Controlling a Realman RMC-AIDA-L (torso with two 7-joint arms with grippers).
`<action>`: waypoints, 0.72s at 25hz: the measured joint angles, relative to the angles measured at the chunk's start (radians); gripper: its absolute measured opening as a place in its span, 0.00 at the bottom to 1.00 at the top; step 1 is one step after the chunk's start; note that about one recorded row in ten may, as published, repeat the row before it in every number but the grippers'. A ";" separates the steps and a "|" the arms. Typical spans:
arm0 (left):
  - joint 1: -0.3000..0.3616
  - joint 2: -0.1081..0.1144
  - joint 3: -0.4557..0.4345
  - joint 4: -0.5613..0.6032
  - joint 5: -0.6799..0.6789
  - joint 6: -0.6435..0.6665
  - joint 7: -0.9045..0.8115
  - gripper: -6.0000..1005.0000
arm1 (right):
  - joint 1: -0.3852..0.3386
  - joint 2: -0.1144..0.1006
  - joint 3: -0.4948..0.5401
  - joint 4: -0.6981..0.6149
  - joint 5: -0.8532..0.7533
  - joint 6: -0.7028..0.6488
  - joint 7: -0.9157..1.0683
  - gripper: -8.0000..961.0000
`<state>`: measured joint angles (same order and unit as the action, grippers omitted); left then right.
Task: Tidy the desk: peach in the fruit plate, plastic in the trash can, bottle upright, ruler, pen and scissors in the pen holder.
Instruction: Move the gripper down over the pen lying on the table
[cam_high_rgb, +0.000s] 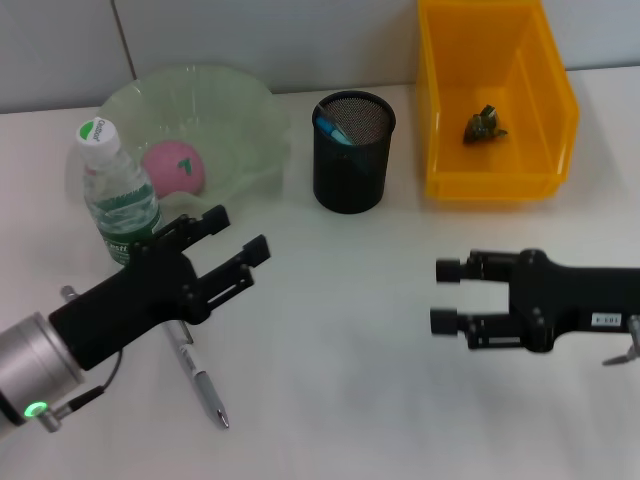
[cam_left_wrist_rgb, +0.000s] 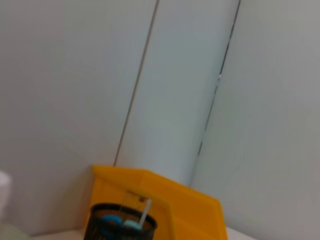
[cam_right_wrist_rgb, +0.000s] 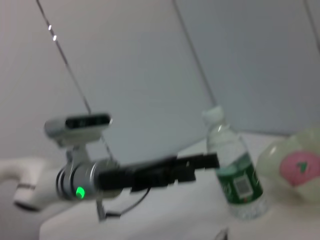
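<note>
The silver pen lies (cam_high_rgb: 182, 338) below my left arm and the fingers point past it, so next my left gripper goes up, turns down and takes the pen from above.
The pink peach (cam_high_rgb: 174, 168) lies in the pale green fruit plate (cam_high_rgb: 245, 115) at the back left. A clear bottle (cam_high_rgb: 115, 195) with a green label stands upright in front of that plate. A silver pen (cam_high_rgb: 200, 378) lies on the desk, partly under my left arm. My left gripper (cam_high_rgb: 232, 240) hovers open above the desk, right of the bottle. The black mesh pen holder (cam_high_rgb: 353, 152) holds blue items. Crumpled dark plastic (cam_high_rgb: 485, 126) sits inside the yellow trash can (cam_high_rgb: 545, 95). My right gripper (cam_high_rgb: 448, 296) is open over the desk's right side, holding nothing. Ruler and scissors cannot be made out.
A grey panelled wall runs behind the desk. The right wrist view shows my left arm (cam_right_wrist_rgb: 90, 177), the bottle (cam_right_wrist_rgb: 234, 172) and the peach (cam_right_wrist_rgb: 296, 167) in its plate. The left wrist view shows the pen holder (cam_left_wrist_rgb: 120, 227) and trash can (cam_left_wrist_rgb: 185, 207).
</note>
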<state>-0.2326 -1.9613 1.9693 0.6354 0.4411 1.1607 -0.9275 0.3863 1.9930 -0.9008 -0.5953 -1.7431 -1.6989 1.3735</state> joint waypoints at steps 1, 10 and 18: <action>0.001 0.003 -0.028 0.002 0.039 0.005 -0.027 0.77 | 0.001 0.000 -0.001 -0.004 -0.016 -0.002 0.002 0.79; -0.017 0.022 -0.304 0.052 0.474 0.125 -0.219 0.78 | 0.012 0.000 0.001 -0.021 -0.097 -0.009 0.051 0.79; -0.113 0.022 -0.613 0.279 0.897 0.335 -0.363 0.79 | 0.018 -0.005 0.002 -0.036 -0.118 -0.001 0.166 0.79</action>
<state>-0.3461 -1.9396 1.3563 0.9148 1.3381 1.4958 -1.2907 0.4038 1.9876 -0.8984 -0.6317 -1.8611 -1.6997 1.5398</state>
